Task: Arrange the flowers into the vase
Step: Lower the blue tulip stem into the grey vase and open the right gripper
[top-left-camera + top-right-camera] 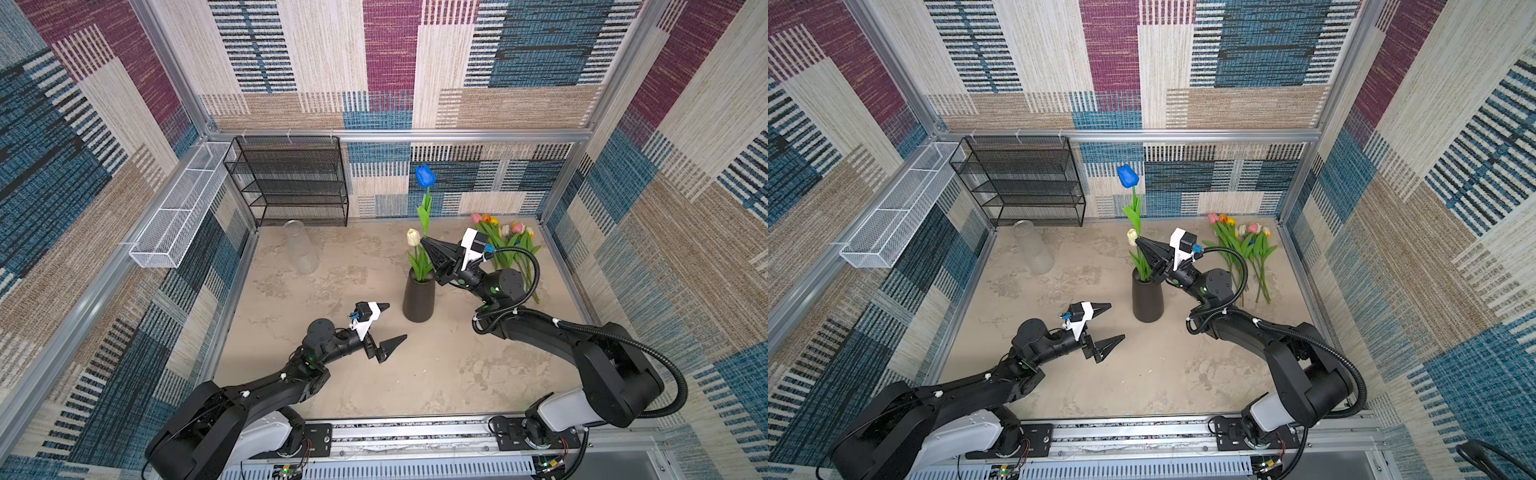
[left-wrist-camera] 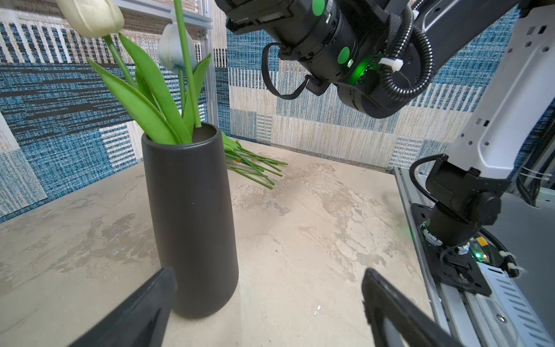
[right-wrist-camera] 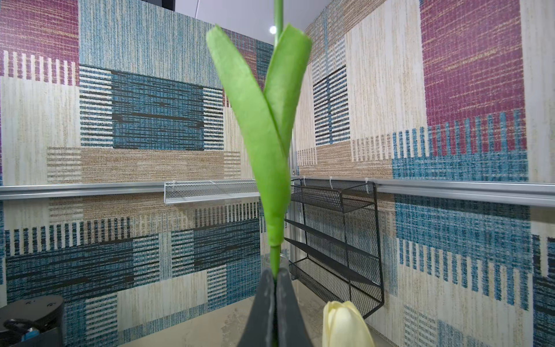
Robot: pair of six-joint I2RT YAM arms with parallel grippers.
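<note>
The blue tulip's upright stem (image 2: 196, 118) is inside the vase opening, so my right gripper should keep lowering it until my fingers near the vase's rim (image 2: 202, 141), then let go.
A dark tall vase (image 1: 419, 301) (image 1: 1147, 301) (image 2: 192, 222) stands mid-table with a cream tulip (image 1: 413, 237) (image 3: 345, 324) in it. My right gripper (image 1: 424, 241) (image 1: 1139, 240) (image 3: 275, 272) is just above the vase, shut on the stem of an upright blue tulip (image 1: 425, 176) (image 1: 1128, 176). In the left wrist view that stem's lower end reaches into the vase mouth. The other flowers (image 1: 505, 245) (image 1: 1246, 245) lie in a pile at the back right. My left gripper (image 1: 397, 321) (image 1: 1116, 321) (image 2: 270, 274) is open and empty, in mid-air to the front left of the vase.
A clear glass jar (image 1: 301, 247) stands at the back left. Behind it a black mesh shelf (image 1: 291, 183) hangs on the back wall, and a white mesh basket (image 1: 178, 208) on the left wall. The arms' base rail (image 1: 415, 432) runs along the front edge.
</note>
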